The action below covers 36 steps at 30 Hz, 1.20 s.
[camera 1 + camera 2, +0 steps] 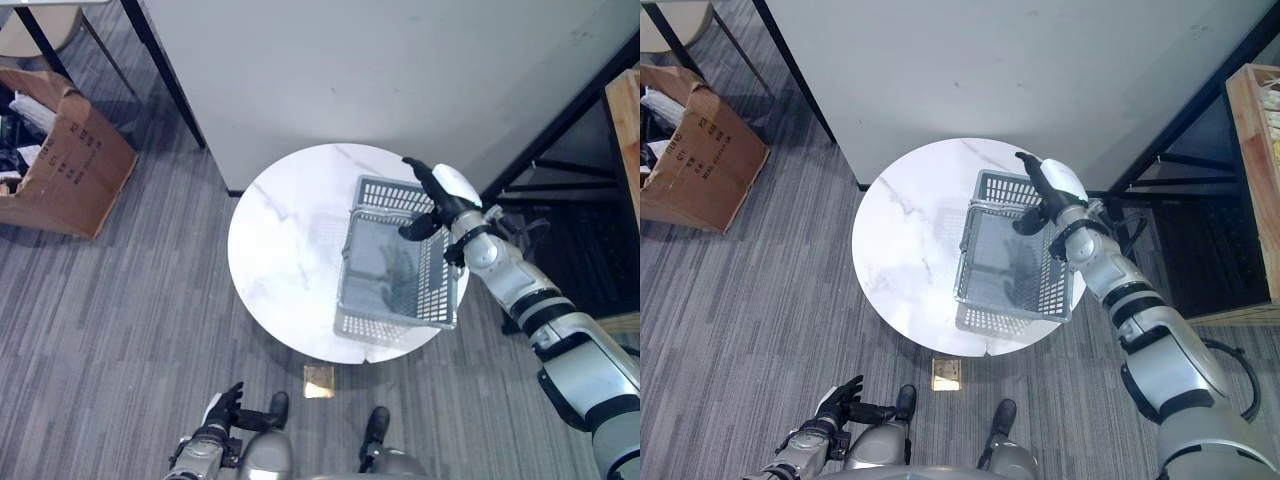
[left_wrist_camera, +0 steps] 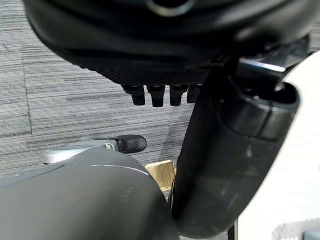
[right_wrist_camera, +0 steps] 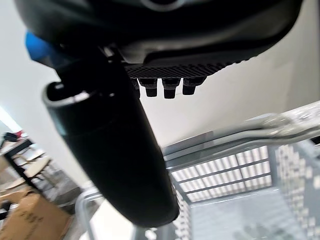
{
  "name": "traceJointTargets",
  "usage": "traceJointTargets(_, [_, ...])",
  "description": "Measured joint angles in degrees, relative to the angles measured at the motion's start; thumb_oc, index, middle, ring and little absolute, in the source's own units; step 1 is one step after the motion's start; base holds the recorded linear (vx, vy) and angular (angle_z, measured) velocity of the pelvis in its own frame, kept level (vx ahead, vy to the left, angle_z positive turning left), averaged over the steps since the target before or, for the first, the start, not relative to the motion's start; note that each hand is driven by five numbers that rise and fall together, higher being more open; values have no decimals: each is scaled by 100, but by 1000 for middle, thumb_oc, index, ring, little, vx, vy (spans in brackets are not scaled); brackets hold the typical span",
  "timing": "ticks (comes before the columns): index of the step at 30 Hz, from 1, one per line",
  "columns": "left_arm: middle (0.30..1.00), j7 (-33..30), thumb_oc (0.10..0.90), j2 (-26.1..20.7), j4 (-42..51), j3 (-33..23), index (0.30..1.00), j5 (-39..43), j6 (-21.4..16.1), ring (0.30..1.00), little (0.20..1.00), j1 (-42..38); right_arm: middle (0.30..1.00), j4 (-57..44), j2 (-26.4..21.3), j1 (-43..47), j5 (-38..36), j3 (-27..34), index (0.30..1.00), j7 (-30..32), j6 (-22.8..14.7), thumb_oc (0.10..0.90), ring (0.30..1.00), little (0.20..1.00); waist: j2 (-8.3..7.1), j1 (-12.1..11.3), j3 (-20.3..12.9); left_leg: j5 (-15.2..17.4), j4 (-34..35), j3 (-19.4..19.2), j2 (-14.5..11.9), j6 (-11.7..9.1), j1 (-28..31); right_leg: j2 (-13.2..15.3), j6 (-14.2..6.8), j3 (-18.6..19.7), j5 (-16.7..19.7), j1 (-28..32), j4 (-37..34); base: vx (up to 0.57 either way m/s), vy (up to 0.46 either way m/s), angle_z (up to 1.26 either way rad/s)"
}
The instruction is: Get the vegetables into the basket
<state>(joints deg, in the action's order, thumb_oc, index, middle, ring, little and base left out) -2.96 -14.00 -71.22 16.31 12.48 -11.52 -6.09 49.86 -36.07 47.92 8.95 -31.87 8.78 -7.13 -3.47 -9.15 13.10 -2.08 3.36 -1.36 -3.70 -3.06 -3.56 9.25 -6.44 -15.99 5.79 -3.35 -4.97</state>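
The basket's handle [image 1: 385, 212] tilts over the basket's far end on slanting side arms [image 1: 348, 236]. So the handle will swing upright when I lift, and the basket will hang below it.
A grey mesh basket [image 1: 440, 300] stands on the right half of a round white marble table [image 1: 285, 260], its handle [image 3: 280, 122] raised across the far end. My right hand [image 1: 440, 195] hovers over that far end, just above the handle, with straight fingers and the thumb [image 3: 125, 165] spread, holding nothing. A dark greenish patch [image 1: 1015, 272] lies on the basket's floor; I cannot tell whether it is a vegetable or the hand's shadow. My left hand [image 1: 225, 405] hangs low by my side, below the table's near edge, fingers relaxed.
A brown cardboard box [image 1: 70, 160] sits on the carpet at the far left. A wooden crate [image 1: 1255, 170] stands at the right, beside black frame legs [image 1: 560, 165]. A white panel [image 1: 380, 70] rises behind the table. A brass floor plate [image 1: 319, 381] lies under the table's near edge.
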Motion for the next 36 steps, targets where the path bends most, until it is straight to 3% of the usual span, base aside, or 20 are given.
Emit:
traceJointTargets(10, [1000, -77, 900, 14, 103, 0, 1000, -3, -4, 1000, 1000, -41, 1000, 278, -8, 32, 22, 2, 1000, 10, 44, 900, 1000, 1000, 60, 46, 136, -1, -14, 21, -8, -1, -101, -6, 1, -20, 0, -79, 0, 0, 0, 0])
traceJointTargets(11, [1000, -77, 900, 14, 103, 0, 1000, -3, -4, 1000, 1000, -41, 904, 279, -8, 32, 23, 3, 904, 10, 44, 831, 904, 904, 60, 49, 136, -1, -15, 19, -8, -2, -100, -6, 1, -19, 0, -79, 0, 0, 0, 0])
traceJointTargets(12, [1000, -78, 900, 14, 98, -6, 1000, -6, -1, 1000, 1000, -42, 300, 281, -22, 31, 27, 3, 300, 9, 34, 400, 300, 300, 60, 63, 136, -1, -15, 13, -9, -2, -94, -7, 1, -13, 0, -78, 0, 0, 0, 0])
traceJointTargets(29, [1000, -73, 900, 21, 51, -18, 1000, -140, 42, 1000, 1000, -40, 300, 852, -112, 28, 374, -6, 300, -100, -3, 400, 300, 300, 55, 70, 132, -1, -19, -75, -19, -1, 107, -18, 5, 81, 3, 66, 1, 3, -2, -2])
traceJointTargets(32, [1000, -71, 900, 19, 48, -23, 1000, -145, 71, 1000, 1000, -35, 300, 528, -137, -46, 371, 1, 300, -142, 35, 400, 300, 300, 51, 77, 128, -1, -15, -87, -20, -2, 159, -22, 8, 115, 5, 96, 1, 8, 0, -4])
traceJointTargets(36, [1000, -71, 900, 9, 53, -27, 1000, -202, 107, 1000, 1000, -3, 300, -843, -318, -620, 362, 4, 300, -213, 68, 400, 300, 300, 37, 131, 116, -1, 22, -108, -22, -1, 271, -26, 8, 149, 5, 170, 1, 22, 12, -4])
